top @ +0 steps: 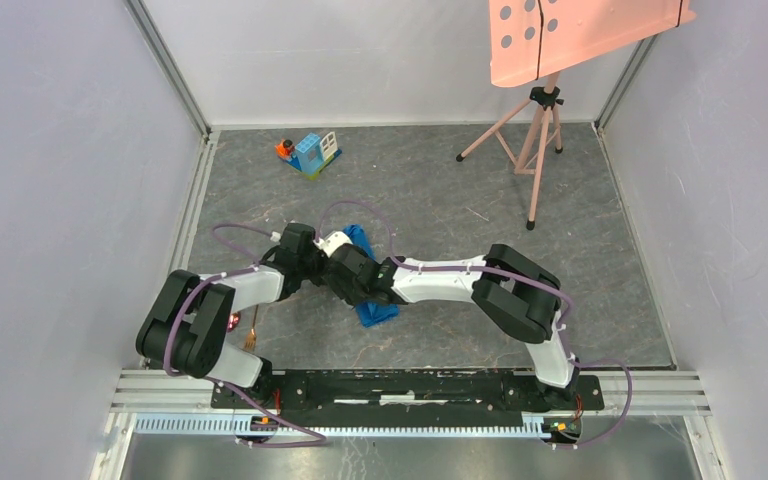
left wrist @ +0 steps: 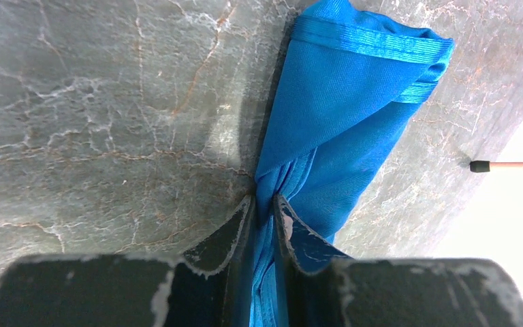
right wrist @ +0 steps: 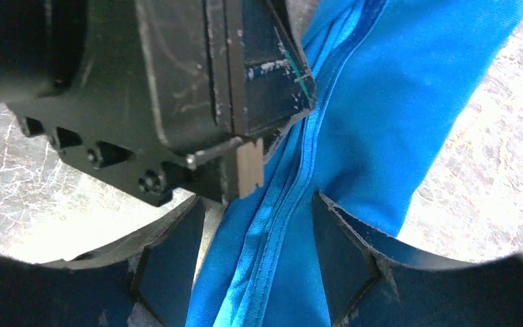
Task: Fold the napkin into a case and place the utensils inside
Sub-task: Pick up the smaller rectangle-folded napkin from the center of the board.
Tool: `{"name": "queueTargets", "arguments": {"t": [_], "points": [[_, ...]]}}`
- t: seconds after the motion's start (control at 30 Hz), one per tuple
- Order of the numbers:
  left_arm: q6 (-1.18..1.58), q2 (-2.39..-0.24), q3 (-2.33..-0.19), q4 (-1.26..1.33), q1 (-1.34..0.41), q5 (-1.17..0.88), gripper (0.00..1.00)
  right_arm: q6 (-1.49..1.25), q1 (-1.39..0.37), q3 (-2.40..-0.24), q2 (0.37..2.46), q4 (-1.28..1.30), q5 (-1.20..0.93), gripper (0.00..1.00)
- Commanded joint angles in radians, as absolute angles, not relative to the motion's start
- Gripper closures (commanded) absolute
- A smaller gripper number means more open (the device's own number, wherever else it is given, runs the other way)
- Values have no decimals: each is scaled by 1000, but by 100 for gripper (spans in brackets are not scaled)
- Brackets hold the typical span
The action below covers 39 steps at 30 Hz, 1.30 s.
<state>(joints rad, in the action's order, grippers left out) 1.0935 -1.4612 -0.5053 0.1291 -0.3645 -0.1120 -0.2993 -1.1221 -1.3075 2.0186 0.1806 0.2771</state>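
Observation:
The napkin's gathered fold (left wrist: 268,182) has my left gripper crowding my right gripper there, so next my left gripper opens and moves away before my right gripper turns the napkin (top: 377,314).
The bright blue napkin (top: 377,312) lies bunched into a narrow strip on the grey table, mostly hidden under both wrists. In the left wrist view my left gripper (left wrist: 264,199) is shut on a gathered fold of the napkin (left wrist: 354,102), with cloth squeezed between its jaws. In the right wrist view my right gripper (right wrist: 255,204) stands open, one finger on each side of the hemmed edge of the napkin (right wrist: 408,102), close behind the left gripper's black body (right wrist: 177,88). One golden-copper utensil (top: 252,338) lies beside the left arm, partly hidden.
A blue-and-white toy block house (top: 312,153) stands at the back left. At the back right are a pink tripod (top: 535,140) and a pink board (top: 580,30); one tripod foot (left wrist: 480,165) shows near the napkin. White walls close three sides.

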Motion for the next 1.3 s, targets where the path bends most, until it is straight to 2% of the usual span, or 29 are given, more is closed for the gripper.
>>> {"name": "queueTargets", "arguments": {"t": [0.0,0.1,0.17,0.27,0.37,0.43,0.53,0.67,0.73,0.87,0.97,1.27], "points": [[1142,-1443,-473,78,-369,-118,77,-348,-1141,-1373,2090,301,379,34],[1144,-1435,-471,78,-370,-118,77,-356,-1150,-1378,2092,314,401,34],[1144,-1431,-469,78,-370,-118,76,-373,-1150,-1366,2085,313,424,41],[1137,-1420,-466,73,-369,-115,74,-381,-1149,-1342,2074,292,433,70],[1123,-1400,-469,57,-368,-108,70,-377,-1142,-1347,2076,291,427,90],[1091,-1376,-489,14,-367,-97,65,-363,-1137,-1338,2059,263,422,100],[983,-1295,-555,-149,-364,-7,55,-314,-1134,-1301,1999,176,388,100],[845,-1100,-626,-351,-356,160,41,-324,-1094,-1255,1920,57,152,100],[805,-996,-666,-440,-354,247,37,-370,-1080,-1232,1892,-4,38,100],[743,-831,-744,-591,-354,380,34,-557,-1051,-1137,1853,-204,-215,100],[718,-752,-776,-655,-353,430,34,-785,-1034,-1017,1855,-493,-406,100],[693,-701,-801,-703,-354,403,35,-1371,-976,-740,1998,-1390,-528,100]]}}
